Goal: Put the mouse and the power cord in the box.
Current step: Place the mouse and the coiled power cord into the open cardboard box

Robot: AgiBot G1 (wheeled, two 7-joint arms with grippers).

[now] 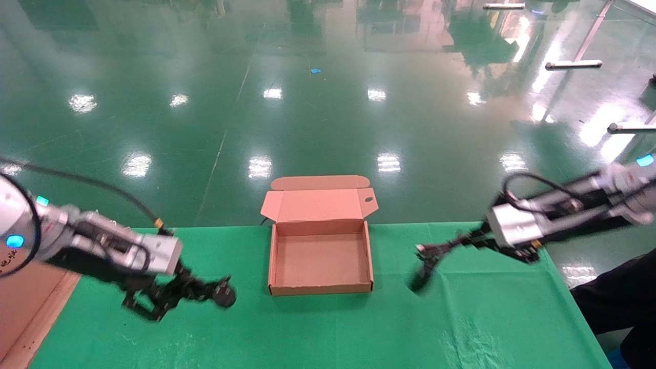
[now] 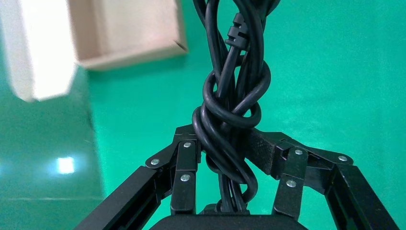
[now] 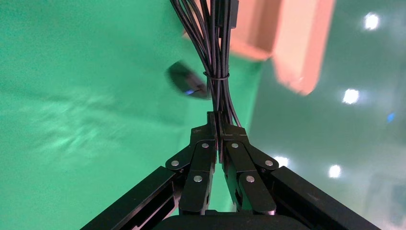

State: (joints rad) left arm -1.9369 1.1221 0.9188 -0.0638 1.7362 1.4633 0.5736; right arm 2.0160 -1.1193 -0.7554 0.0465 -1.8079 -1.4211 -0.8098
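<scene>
I should raise the cable high toward the lid (image 1: 320, 202) with my right gripper before lowering the mouse (image 1: 421, 280) inside, since the mouse hangs on its cable beside the box.
The brown cardboard box (image 1: 320, 287) stands open at mid-table, lid flap up at the back, with nothing inside. Left of it, my left gripper (image 1: 197, 288) is shut on the power cord (image 1: 225, 296), held above the cloth. In the left wrist view the thick twisted power cord (image 2: 234, 105) is clamped between the fingers (image 2: 261, 146), with the box (image 2: 129, 43) beyond. Right of the box, my right gripper (image 1: 423, 249) is shut on the mouse's thin cable. The mouse (image 1: 419, 279) dangles below it. In the right wrist view the gripper (image 3: 219, 122) pinches the cable bundle (image 3: 218, 57), with the mouse (image 3: 184, 81) hanging beyond.
A green cloth (image 1: 328, 333) covers the table, whose far edge runs just behind the box. A flat brown board (image 1: 25, 302) lies at the left edge. A dark-clothed person (image 1: 620, 297) is at the right. Shiny green floor lies beyond.
</scene>
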